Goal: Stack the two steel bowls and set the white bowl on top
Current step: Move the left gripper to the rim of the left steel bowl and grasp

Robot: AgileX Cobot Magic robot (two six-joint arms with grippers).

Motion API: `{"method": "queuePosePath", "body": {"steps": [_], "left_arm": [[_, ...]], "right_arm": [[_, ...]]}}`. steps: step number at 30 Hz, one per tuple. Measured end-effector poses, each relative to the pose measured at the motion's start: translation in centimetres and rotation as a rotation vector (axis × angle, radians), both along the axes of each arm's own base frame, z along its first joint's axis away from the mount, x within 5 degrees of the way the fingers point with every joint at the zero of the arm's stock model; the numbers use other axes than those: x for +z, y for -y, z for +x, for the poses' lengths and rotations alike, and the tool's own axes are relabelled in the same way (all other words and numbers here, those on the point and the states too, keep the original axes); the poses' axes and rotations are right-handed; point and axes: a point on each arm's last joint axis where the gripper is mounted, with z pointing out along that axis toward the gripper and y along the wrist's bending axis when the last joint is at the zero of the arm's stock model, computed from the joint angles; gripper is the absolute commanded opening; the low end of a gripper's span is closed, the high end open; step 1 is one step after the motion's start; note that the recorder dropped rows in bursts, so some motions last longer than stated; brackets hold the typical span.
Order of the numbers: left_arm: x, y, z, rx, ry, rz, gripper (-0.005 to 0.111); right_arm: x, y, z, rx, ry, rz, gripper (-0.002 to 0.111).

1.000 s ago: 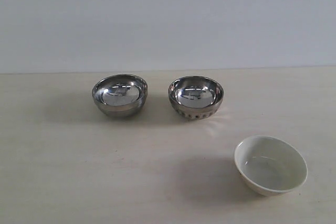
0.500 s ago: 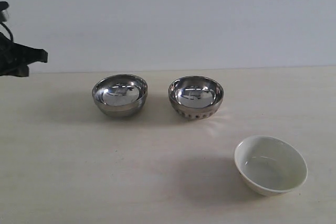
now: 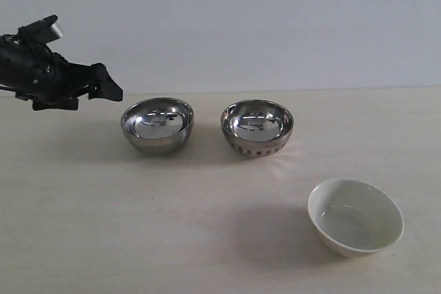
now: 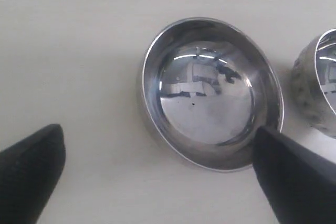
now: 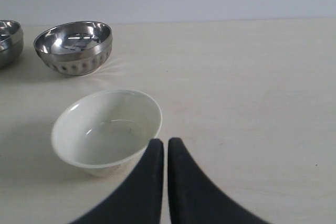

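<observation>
My left gripper keeps going down until its open fingers straddle the smooth bowl's rim (image 4: 145, 90) and then close, because the smooth bowl's side (image 3: 126, 127) away from the dimpled bowl is between those fingers.
The smooth steel bowl (image 3: 157, 124) and the dimpled steel bowl (image 3: 257, 127) stand side by side, upright and apart, at the back of the table. The white bowl (image 3: 355, 215) sits upright at the front right. My left gripper (image 3: 107, 93) hovers just left of the smooth bowl. In the left wrist view the left gripper (image 4: 157, 132) is wide open and empty over the near rim of the smooth bowl (image 4: 210, 93). The right gripper (image 5: 165, 142) is shut on nothing, beside the white bowl (image 5: 105, 129). It is outside the exterior view.
A pale wooden table (image 3: 138, 225) carries everything, with a plain light wall behind it. The dimpled bowl (image 4: 320, 87) shows at the edge of the left wrist view, close to the smooth one.
The left arm has come into the exterior view from the left edge and moved right, up to the smooth steel bowl. The three bowls have not moved.
</observation>
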Motion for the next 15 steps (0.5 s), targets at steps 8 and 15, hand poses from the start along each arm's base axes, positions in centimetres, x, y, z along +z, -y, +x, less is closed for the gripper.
{"method": "queuePosePath", "body": {"steps": [8, 15], "left_arm": [[-3.9, 2.0, 0.7, -0.043, -0.035, 0.035, 0.086], [-5.9, 3.8, 1.6, -0.046, 0.015, 0.099, 0.086]], "right_arm": [[0.0, 0.0, 0.0, 0.0, 0.0, 0.0, 0.0], [0.0, 0.0, 0.0, 0.0, 0.0, 0.0, 0.0]]}}
